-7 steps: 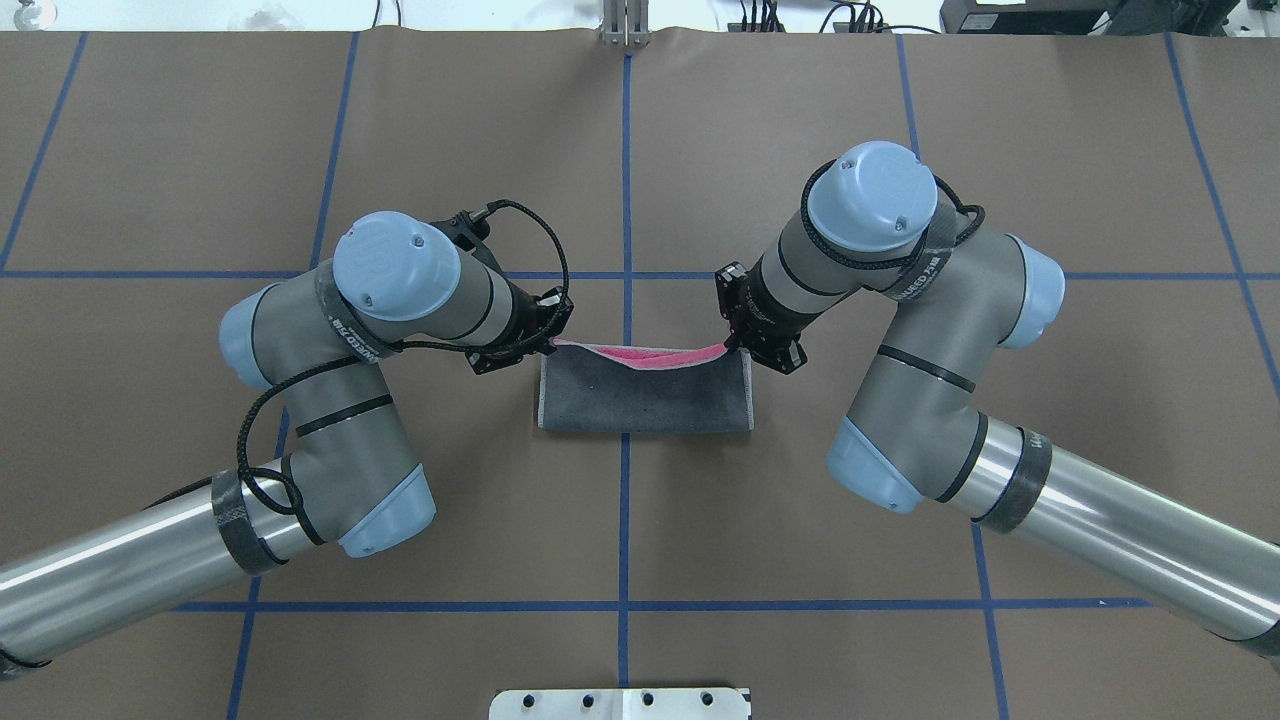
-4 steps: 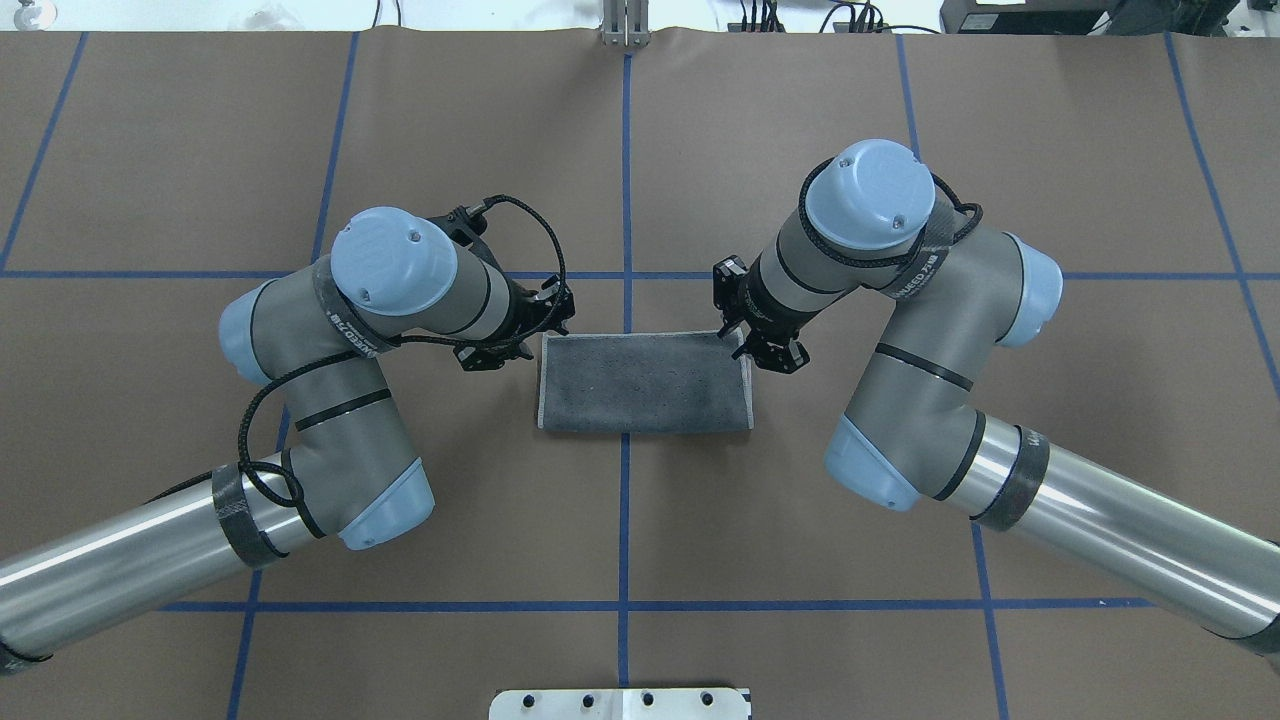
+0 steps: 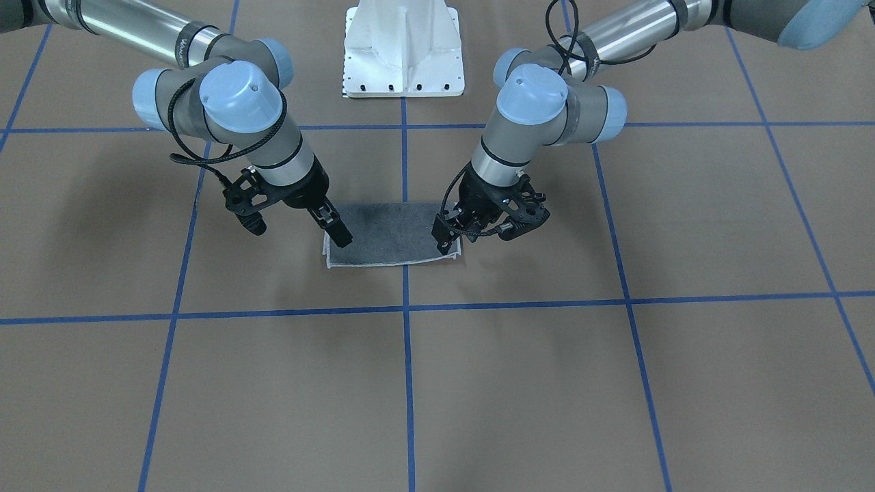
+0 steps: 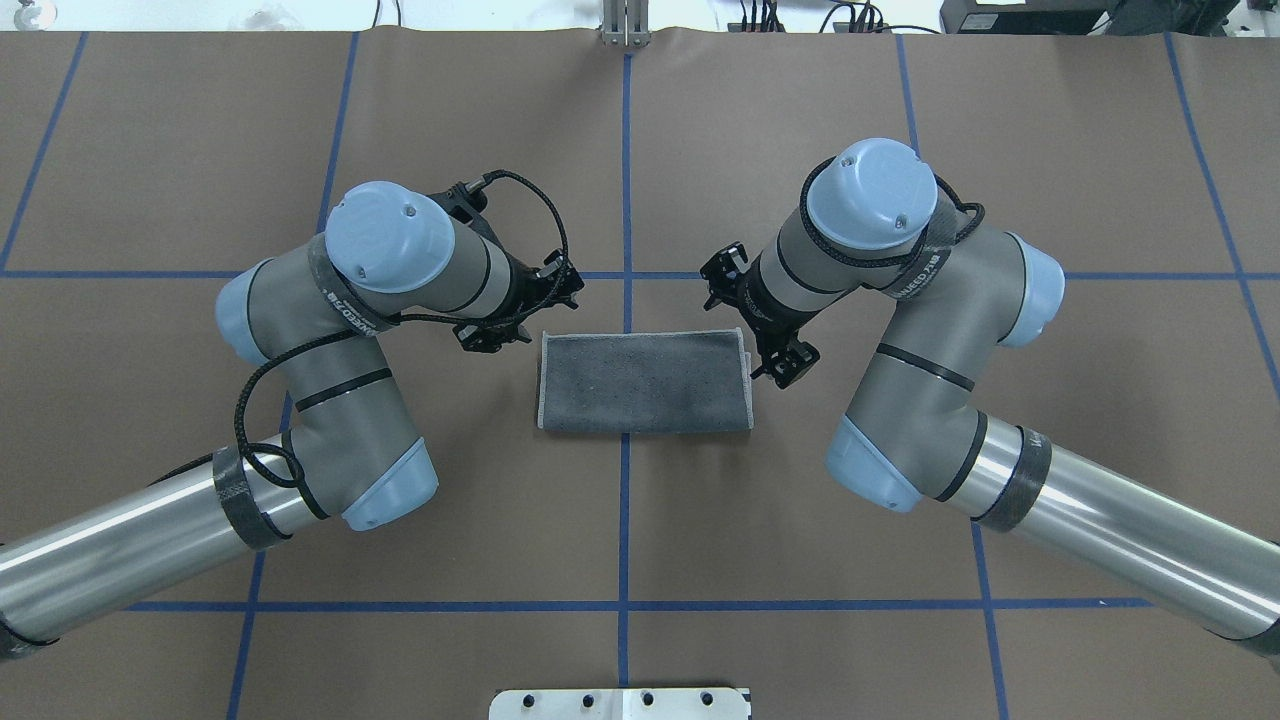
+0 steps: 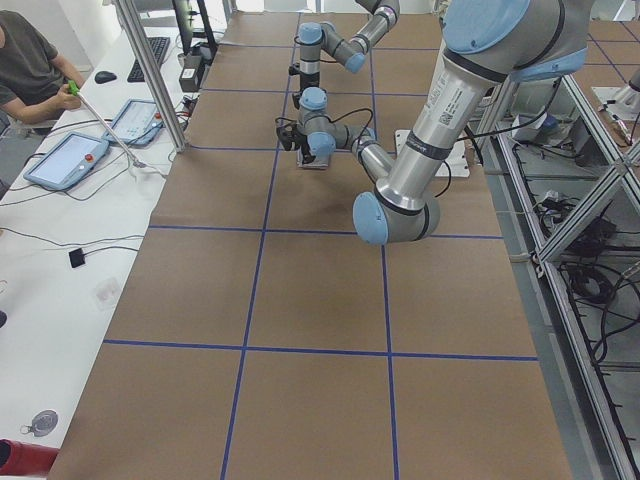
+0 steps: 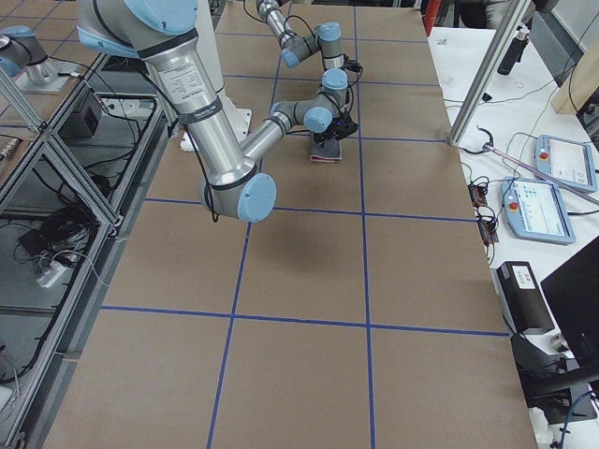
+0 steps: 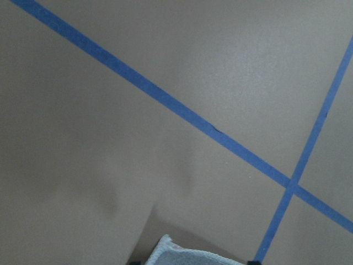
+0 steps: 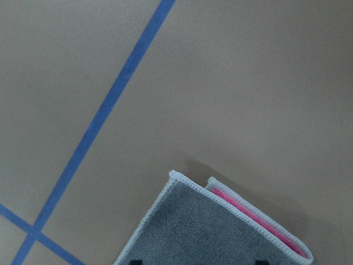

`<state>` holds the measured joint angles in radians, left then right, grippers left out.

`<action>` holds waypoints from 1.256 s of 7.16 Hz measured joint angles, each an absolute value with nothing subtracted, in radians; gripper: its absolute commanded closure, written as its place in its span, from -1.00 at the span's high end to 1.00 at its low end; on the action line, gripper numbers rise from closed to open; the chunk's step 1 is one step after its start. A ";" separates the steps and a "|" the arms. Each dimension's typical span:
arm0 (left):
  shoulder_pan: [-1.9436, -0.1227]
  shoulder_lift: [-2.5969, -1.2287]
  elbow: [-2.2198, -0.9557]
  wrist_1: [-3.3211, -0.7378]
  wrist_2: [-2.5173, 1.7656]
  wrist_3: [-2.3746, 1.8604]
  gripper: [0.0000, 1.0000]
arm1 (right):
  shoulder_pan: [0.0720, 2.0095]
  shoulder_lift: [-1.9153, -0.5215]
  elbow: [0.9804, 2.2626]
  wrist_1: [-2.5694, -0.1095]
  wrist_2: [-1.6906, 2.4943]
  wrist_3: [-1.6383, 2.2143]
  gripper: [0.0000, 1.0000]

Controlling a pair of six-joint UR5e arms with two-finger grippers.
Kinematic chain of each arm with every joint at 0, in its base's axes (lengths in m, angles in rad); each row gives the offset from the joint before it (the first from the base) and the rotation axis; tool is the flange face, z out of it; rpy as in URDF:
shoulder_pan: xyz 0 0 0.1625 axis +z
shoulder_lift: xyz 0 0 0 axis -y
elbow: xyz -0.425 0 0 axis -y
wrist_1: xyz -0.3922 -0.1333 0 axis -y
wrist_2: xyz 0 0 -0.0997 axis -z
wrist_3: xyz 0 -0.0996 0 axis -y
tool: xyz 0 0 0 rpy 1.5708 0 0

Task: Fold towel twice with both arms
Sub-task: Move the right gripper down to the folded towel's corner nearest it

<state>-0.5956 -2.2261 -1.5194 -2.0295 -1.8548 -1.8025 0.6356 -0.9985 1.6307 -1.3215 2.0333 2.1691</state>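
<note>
I expect the whole towel [image 3: 389, 235] to slide and swing around when I pull its corner, because the pale edges [image 3: 369, 266] of the folded towel are stacked together.
The towel [image 4: 645, 382] lies flat at the table's centre, folded into a rectangle with the dark grey face up and pale edging around it. It also shows in the front-facing view [image 3: 389, 236]. My left gripper [image 3: 446, 244] hangs open over the towel's far left corner, holding nothing. My right gripper [image 3: 340, 236] hangs open over the far right corner, also empty. The right wrist view shows a towel corner [image 8: 204, 232] with the pink inner layer [image 8: 253, 218] between the grey layers. The left wrist view shows only the tip of a corner [image 7: 187, 258].
The brown table cover carries a grid of blue tape lines [image 4: 625, 200]. The white bolted pedestal [image 3: 403, 48] stands at the robot's side. An aluminium post [image 4: 625, 25] stands at the far edge. An operator [image 5: 30, 60] sits with tablets beyond the table.
A second ago both grippers held the towel's far edge up with pink showing. They let go, the towel dropped flat, and my left gripper has drawn off a little, away from it, while my right has opened wide but stayed in place.
</note>
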 measured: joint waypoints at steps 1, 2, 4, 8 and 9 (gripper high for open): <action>-0.598 -2.228 -1.520 -2.029 -1.856 -1.802 0.42 | 0.626 -1.005 1.633 -1.321 2.028 2.168 1.00; -0.599 -2.228 -1.521 -2.029 -1.856 -1.802 0.42 | 0.603 -1.011 1.634 -1.320 2.011 2.159 0.98; -0.600 -2.229 -1.521 -2.028 -1.856 -1.802 0.42 | 0.561 -1.023 1.636 -1.320 1.967 2.112 0.78; -0.600 -2.230 -1.522 -2.027 -1.856 -1.803 0.42 | 0.544 -1.038 1.630 -1.321 1.953 2.074 0.51; -0.601 -2.229 -1.522 -2.027 -1.856 -1.803 0.42 | 0.542 -1.039 1.630 -1.321 1.953 2.074 0.50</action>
<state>-0.6008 -2.2295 -1.5216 -2.0266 -1.8561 -1.8026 0.5417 -1.0387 1.6296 -1.3208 1.9528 2.0740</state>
